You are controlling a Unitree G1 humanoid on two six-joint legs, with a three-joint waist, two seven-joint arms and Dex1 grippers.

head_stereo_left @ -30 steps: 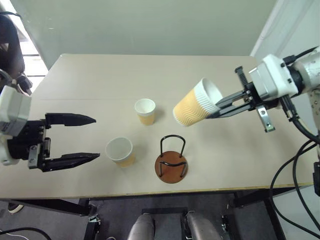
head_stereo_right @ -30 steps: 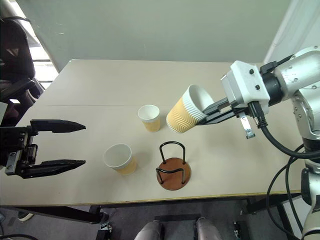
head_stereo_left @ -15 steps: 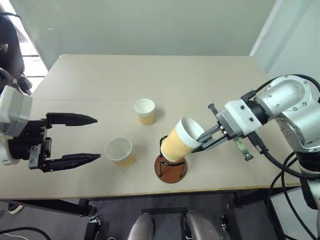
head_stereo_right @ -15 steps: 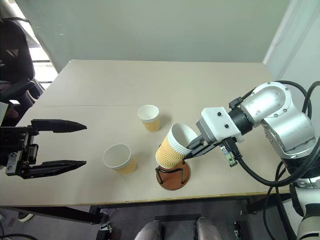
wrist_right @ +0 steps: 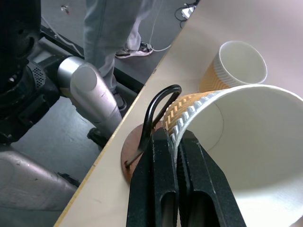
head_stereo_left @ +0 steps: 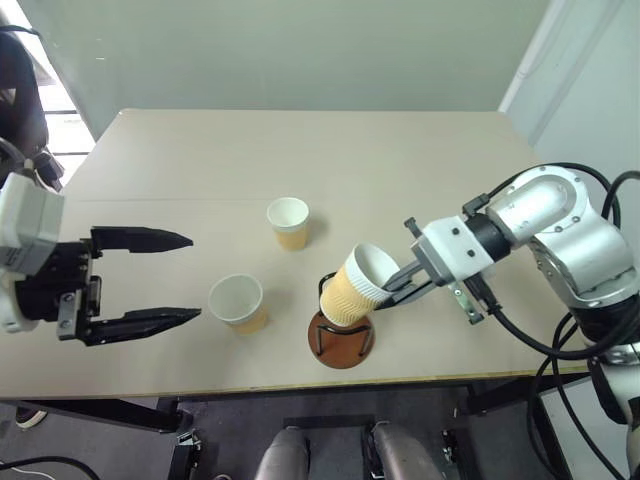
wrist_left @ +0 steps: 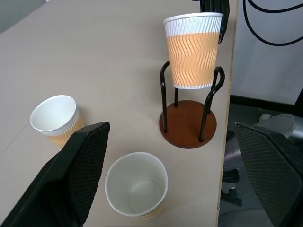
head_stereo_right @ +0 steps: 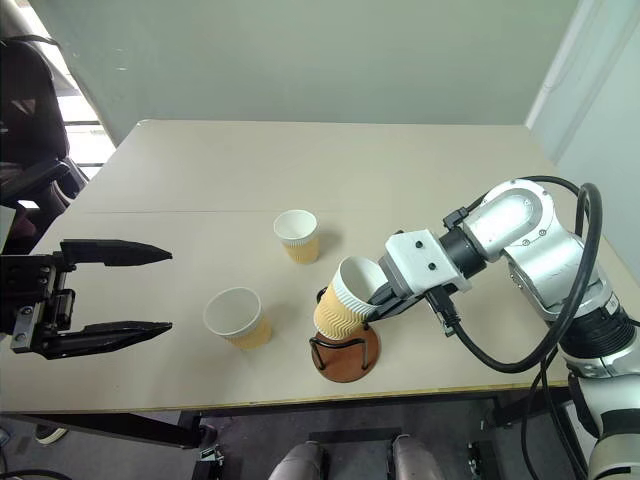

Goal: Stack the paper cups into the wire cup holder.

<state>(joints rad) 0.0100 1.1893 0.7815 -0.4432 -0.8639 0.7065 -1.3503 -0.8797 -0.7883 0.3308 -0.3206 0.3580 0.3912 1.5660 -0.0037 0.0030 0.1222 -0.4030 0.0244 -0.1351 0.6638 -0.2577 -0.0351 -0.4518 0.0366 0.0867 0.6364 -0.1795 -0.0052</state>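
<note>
The paper cup (head_stereo_left: pixel 239 303) gets narrower from a wide rim to a small bottom (wrist_left: pixel 146 196), so it will sit deep between the holder's wires when I lower it.
My right gripper (head_stereo_left: pixel 388 288) is shut on the rim of a tan ribbed paper cup (head_stereo_left: pixel 351 286), one finger inside and one outside. The cup leans, and its bottom sits between the black loops of the wire cup holder (head_stereo_left: pixel 342 341), above the wooden base (wrist_left: pixel 188 124). In the left wrist view this cup (wrist_left: pixel 193 49) hangs upright in the loops, clear of the base. Two more paper cups stand upright on the table, one farther back (head_stereo_left: pixel 289 222) and one to the holder's left (head_stereo_left: pixel 238 303). My left gripper (head_stereo_left: pixel 194 277) is open, left of that nearer cup, holding nothing.
The holder stands close to the table's front edge (head_stereo_left: pixel 300 385). A person's legs (wrist_right: pixel 106 33) stand on the floor beyond that edge in the right wrist view. A dark chair (head_stereo_right: pixel 30 110) sits past the table's far left corner.
My right gripper came down and to the left with the cup, from high over the table into the top of the holder's loops. The left gripper and the two loose cups stayed put.
</note>
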